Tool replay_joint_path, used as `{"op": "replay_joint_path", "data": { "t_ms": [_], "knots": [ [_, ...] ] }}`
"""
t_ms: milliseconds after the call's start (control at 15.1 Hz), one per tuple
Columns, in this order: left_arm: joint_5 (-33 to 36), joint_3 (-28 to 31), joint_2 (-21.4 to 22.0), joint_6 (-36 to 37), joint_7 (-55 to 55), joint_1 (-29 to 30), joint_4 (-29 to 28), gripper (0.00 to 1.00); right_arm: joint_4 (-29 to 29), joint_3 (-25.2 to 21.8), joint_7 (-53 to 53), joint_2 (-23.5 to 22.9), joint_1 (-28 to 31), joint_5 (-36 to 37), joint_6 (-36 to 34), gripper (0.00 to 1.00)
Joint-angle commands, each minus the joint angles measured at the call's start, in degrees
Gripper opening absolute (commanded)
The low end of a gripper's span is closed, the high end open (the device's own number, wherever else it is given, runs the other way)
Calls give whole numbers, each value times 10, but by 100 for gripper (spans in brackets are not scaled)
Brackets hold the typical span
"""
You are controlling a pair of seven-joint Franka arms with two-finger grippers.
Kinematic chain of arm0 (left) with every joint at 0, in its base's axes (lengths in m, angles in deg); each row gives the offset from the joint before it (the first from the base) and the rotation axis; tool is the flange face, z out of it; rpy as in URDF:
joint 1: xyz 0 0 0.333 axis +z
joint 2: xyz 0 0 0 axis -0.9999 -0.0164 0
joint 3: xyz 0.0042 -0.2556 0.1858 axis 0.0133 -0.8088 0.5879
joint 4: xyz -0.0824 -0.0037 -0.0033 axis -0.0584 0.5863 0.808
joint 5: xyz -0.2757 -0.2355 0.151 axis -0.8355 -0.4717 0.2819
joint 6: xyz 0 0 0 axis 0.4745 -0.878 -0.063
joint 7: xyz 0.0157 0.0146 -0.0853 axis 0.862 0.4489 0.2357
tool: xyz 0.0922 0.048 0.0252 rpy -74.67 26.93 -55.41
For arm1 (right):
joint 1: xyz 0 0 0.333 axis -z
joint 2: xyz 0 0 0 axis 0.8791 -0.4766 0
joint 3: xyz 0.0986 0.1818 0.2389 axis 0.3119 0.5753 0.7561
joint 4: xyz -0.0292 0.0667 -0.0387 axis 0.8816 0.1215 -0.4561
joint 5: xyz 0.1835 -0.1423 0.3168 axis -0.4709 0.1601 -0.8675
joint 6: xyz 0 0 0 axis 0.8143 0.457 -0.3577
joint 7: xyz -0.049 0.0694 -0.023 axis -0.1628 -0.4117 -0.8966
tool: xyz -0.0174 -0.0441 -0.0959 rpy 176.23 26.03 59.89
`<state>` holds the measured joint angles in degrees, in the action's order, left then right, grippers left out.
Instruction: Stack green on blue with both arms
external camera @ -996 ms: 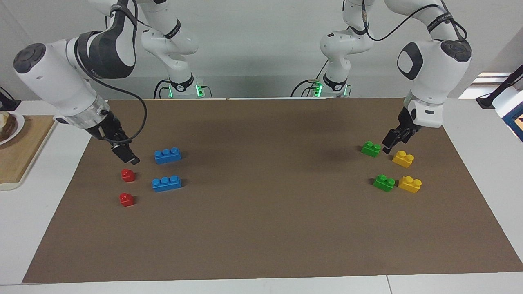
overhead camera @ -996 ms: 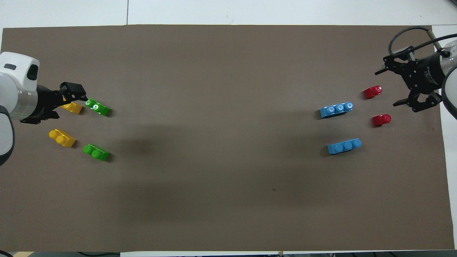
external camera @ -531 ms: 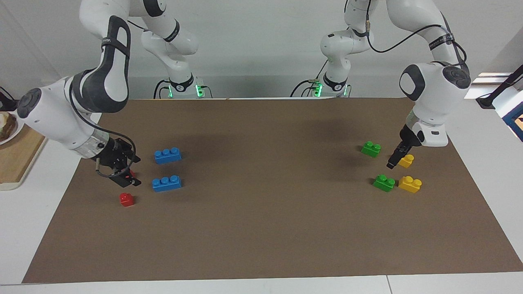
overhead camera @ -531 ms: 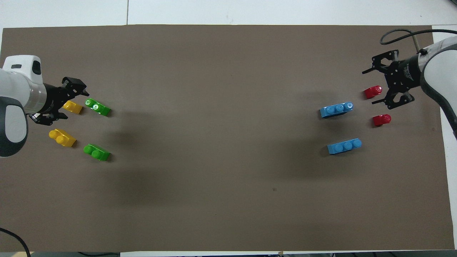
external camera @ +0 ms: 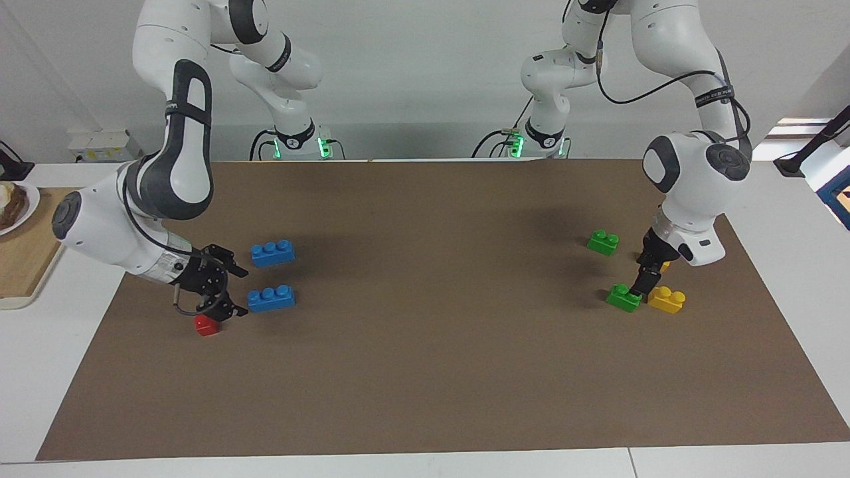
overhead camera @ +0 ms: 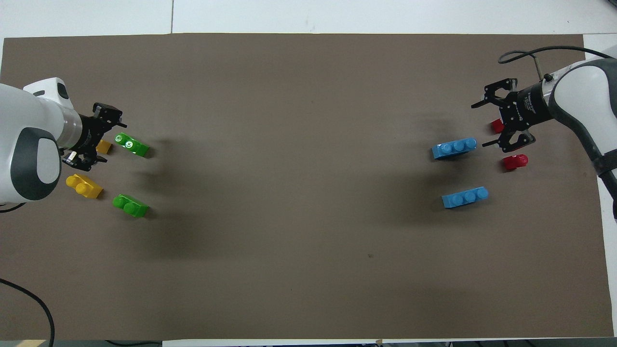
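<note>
The farther blue brick [overhead camera: 454, 148] is longer than the farther green brick [overhead camera: 132, 144]. A blue stud will still show when I stack green on blue.
Two green bricks lie at the left arm's end, one farther from the robots [external camera: 624, 298] [overhead camera: 131, 144] and one nearer [external camera: 602, 242] [overhead camera: 130, 206]. Two blue bricks lie at the right arm's end, one farther [external camera: 271, 299] [overhead camera: 454, 148] and one nearer [external camera: 272, 253] [overhead camera: 465, 197]. My left gripper [external camera: 639, 289] [overhead camera: 107, 137] is open and low, right beside the farther green brick, holding nothing. My right gripper [external camera: 232, 291] [overhead camera: 484, 121] is open and low, beside the farther blue brick, apart from it.
Two yellow bricks [external camera: 666, 299] [overhead camera: 84, 186] lie beside the green ones; the left gripper partly covers one in each view. A red brick [external camera: 206, 324] lies by the right gripper, another [overhead camera: 516, 161] nearer the robots. A wooden board [external camera: 23, 259] lies off the mat's edge.
Both arms lowered. The right gripper came down over the farther red brick. The left gripper stayed beside the farther green brick.
</note>
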<state>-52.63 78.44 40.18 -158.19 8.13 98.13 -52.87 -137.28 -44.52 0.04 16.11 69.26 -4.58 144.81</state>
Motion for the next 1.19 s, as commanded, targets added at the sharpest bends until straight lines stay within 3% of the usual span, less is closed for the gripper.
{"op": "replay_joint_path", "data": {
  "t_ms": [0, 730, 1128],
  "knots": [
    [21, 0, -42, 1, -34, -4, 31, 100, -4, 6, 9, -8, 10, -17, -4, 98],
    [22, 0, -88, 2, -42, 6, 44, 100, -23, 6, -14, -36, 20, -30, 4, 99],
    [19, 0, -89, -2, -41, 17, 45, 99, -58, 6, -28, -38, 16, -30, 54, 99]
  ]
}}
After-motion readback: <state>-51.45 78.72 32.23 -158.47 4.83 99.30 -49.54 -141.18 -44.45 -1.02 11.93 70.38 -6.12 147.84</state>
